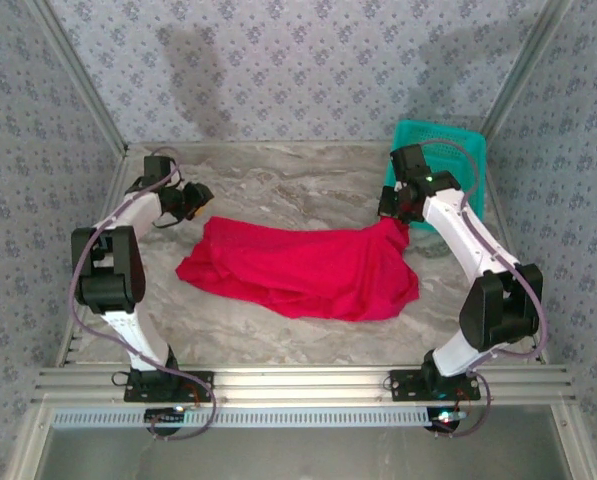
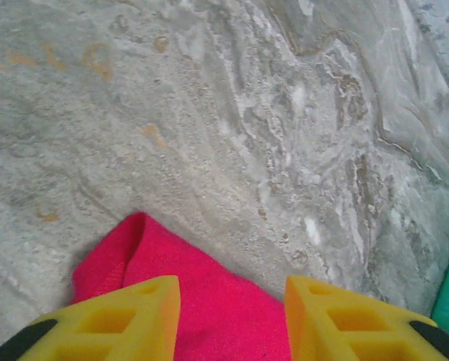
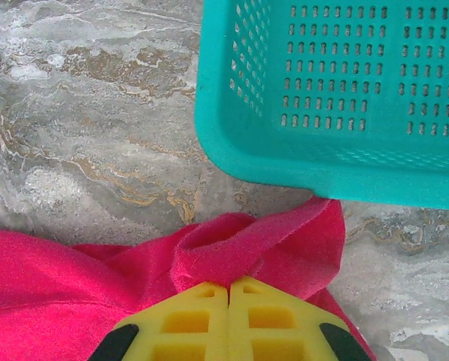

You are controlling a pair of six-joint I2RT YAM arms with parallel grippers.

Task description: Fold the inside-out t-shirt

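The inside-out t-shirt will hang open as a much wider sheet when the robot lifts its far corners, because folds bunch along the t-shirt's near edge.
The inside-out t-shirt is a bright red cloth lying crumpled across the middle of the marble table. My left gripper hovers at the shirt's far left corner. In the left wrist view its yellow fingers stand apart, and that corner of the t-shirt lies loose on the table between them. My right gripper is at the shirt's far right corner. There the right gripper is shut on a bunched fold of the t-shirt, right beside the basket.
A teal mesh basket stands at the back right, its corner nearly touching the pinched cloth. Patterned walls enclose the table on three sides. Bare marble lies behind and in front of the shirt.
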